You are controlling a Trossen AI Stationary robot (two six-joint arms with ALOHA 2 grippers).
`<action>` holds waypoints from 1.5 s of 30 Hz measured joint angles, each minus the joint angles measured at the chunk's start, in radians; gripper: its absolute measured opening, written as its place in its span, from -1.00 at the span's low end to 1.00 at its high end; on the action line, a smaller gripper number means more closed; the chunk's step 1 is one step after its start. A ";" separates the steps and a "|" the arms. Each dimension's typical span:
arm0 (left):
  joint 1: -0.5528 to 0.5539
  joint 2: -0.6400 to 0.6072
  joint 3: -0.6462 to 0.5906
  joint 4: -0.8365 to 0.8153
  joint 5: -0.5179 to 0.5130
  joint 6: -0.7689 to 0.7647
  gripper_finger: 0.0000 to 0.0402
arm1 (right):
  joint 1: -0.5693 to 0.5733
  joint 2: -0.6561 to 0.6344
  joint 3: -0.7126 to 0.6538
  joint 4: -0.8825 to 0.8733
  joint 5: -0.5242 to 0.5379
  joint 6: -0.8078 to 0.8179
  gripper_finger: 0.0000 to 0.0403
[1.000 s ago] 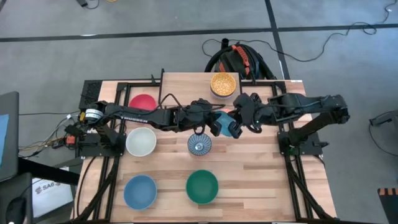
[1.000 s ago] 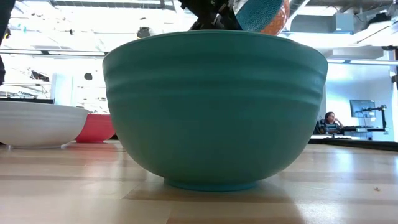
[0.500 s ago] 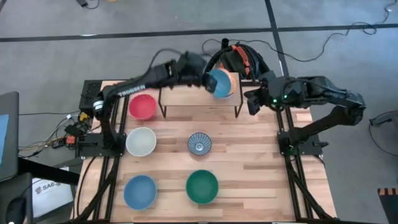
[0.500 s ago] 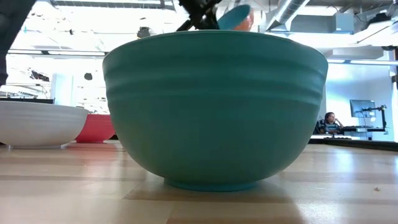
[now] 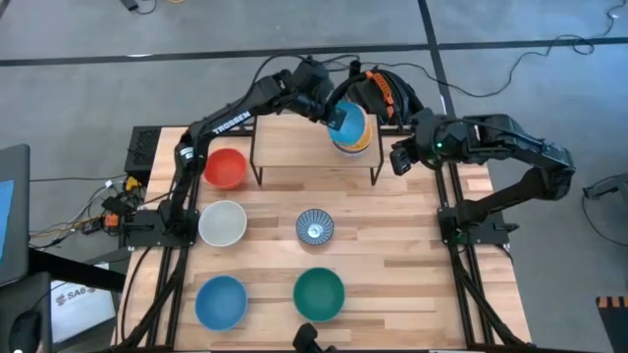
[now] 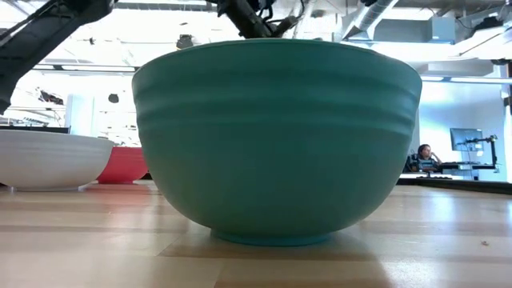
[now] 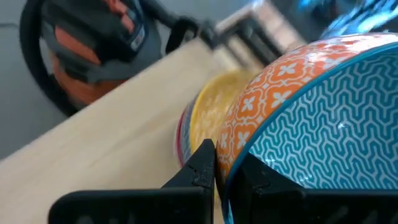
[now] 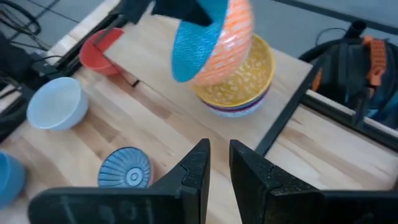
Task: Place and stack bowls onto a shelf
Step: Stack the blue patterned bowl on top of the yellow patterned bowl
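My right gripper needs to come to the free side point(image 8: 184, 74) of the orange and blue bowl point(image 8: 219, 45) just after my left gripper opens, because this bowl hangs tilted over the yellow bowl.
My left gripper point(image 5: 332, 110) reaches over the shelf point(image 5: 294, 147) at the table's far side and is shut on a bowl that is orange-patterned outside and blue inside point(image 5: 347, 123) point(image 8: 211, 37). This bowl hangs tilted over the yellow bowl point(image 5: 358, 140) point(image 8: 249, 78), which sits on another bowl on the shelf's right end. My right gripper point(image 5: 397, 160) point(image 8: 219, 149) waits to the right of the shelf, empty, with a narrow gap between its fingers. The red point(image 5: 225, 168), white point(image 5: 223, 223), striped point(image 5: 315, 226), light blue point(image 5: 221, 301) and green point(image 5: 319, 293) bowls stand on the table. My left gripper point(image 7: 224, 158) pinches the rim point(image 7: 235, 163) of the orange and blue bowl, one finger point(image 7: 202, 165) on the orange outside and the other inside. The bowl is lifted clear of the shelf board and strongly tilted. Whether it touches the yellow bowl point(image 7: 208, 109) below I cannot tell.
The shelf's left part is bare board. A black and orange vacuum cleaner with a hose lies on the floor behind the table. In the low view the green bowl point(image 6: 276, 136) fills the picture, with the white point(image 6: 48, 160) and red point(image 6: 124, 164) bowls to its left.
My left gripper has carried the orange and blue bowl from above the table's middle up and toward the far edge, over the shelf and the yellow bowl, and the bowl has tipped further. My right gripper has drawn back from the bowl toward the table's right edge.
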 joint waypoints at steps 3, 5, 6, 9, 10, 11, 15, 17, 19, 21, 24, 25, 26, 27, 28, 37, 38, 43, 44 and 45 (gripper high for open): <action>-0.002 0.000 0.002 -0.036 -0.019 0.038 -0.98 | -0.026 0.006 -0.012 -0.001 -0.004 -0.002 -0.56; -0.003 0.000 0.002 -0.056 -0.034 0.057 -0.98 | -0.050 0.010 -0.022 0.001 -0.011 -0.009 -0.56; -0.006 0.001 0.001 -0.055 -0.041 0.061 -0.98 | -0.062 0.014 -0.025 0.004 -0.019 -0.014 -0.56; -0.011 0.000 0.001 -0.052 -0.068 0.078 -0.98 | -0.098 0.020 -0.040 0.012 -0.053 -0.036 -0.56; -0.012 0.000 0.001 -0.050 -0.072 0.082 -0.98 | -0.108 0.029 -0.039 0.025 -0.058 -0.042 -0.56; -0.012 0.000 0.001 -0.052 -0.073 0.083 -0.98 | -0.110 0.034 -0.039 0.038 -0.063 -0.052 -0.56; -0.012 0.000 0.001 -0.048 -0.072 0.083 -0.96 | -0.131 0.037 -0.039 0.081 -0.086 -0.083 -0.56; -0.012 0.000 0.001 -0.045 -0.072 0.083 -0.91 | -0.134 0.038 -0.039 0.087 -0.090 -0.084 -0.56; -0.012 0.000 0.001 -0.033 -0.069 0.083 -0.83 | -0.141 0.041 -0.040 0.094 -0.090 -0.089 -0.56; -0.011 0.000 0.001 -0.027 -0.056 0.081 -0.74 | -0.150 0.039 -0.039 0.096 -0.094 -0.092 -0.56; -0.012 0.000 0.001 -0.028 -0.051 0.076 -0.59 | -0.166 0.043 -0.039 0.115 -0.105 -0.116 -0.56; -0.012 0.000 0.001 -0.028 -0.051 0.074 -0.54 | -0.170 0.049 -0.039 0.127 -0.105 -0.124 -0.56; -0.012 0.000 0.001 -0.028 -0.050 0.068 -0.49 | -0.174 0.055 -0.039 0.141 -0.107 -0.135 -0.56; -0.013 0.000 0.001 -0.028 -0.050 0.058 -0.45 | -0.182 0.063 -0.039 0.155 -0.110 -0.147 -0.56; -0.013 0.000 0.001 -0.028 -0.051 0.050 -0.41 | -0.190 0.067 -0.040 0.169 -0.112 -0.161 -0.56; -0.013 -0.036 0.001 -0.045 -0.080 0.042 -0.27 | -0.283 0.115 -0.040 0.210 -0.185 -0.250 -0.56; -0.015 -0.040 0.001 -0.057 -0.101 0.049 -0.28 | -0.298 0.116 -0.040 0.201 -0.185 -0.259 -0.56; -0.036 -0.038 -0.001 -0.150 -0.166 0.074 -0.32 | -0.378 0.106 -0.104 0.242 -0.226 -0.274 -0.57; -0.045 -0.038 -0.009 -0.144 -0.167 0.075 -0.32 | -0.404 0.102 -0.127 0.251 -0.267 -0.275 -0.57; -0.054 -0.038 -0.015 -0.140 -0.166 0.076 -0.33 | -0.427 0.096 -0.149 0.266 -0.311 -0.276 -0.57</action>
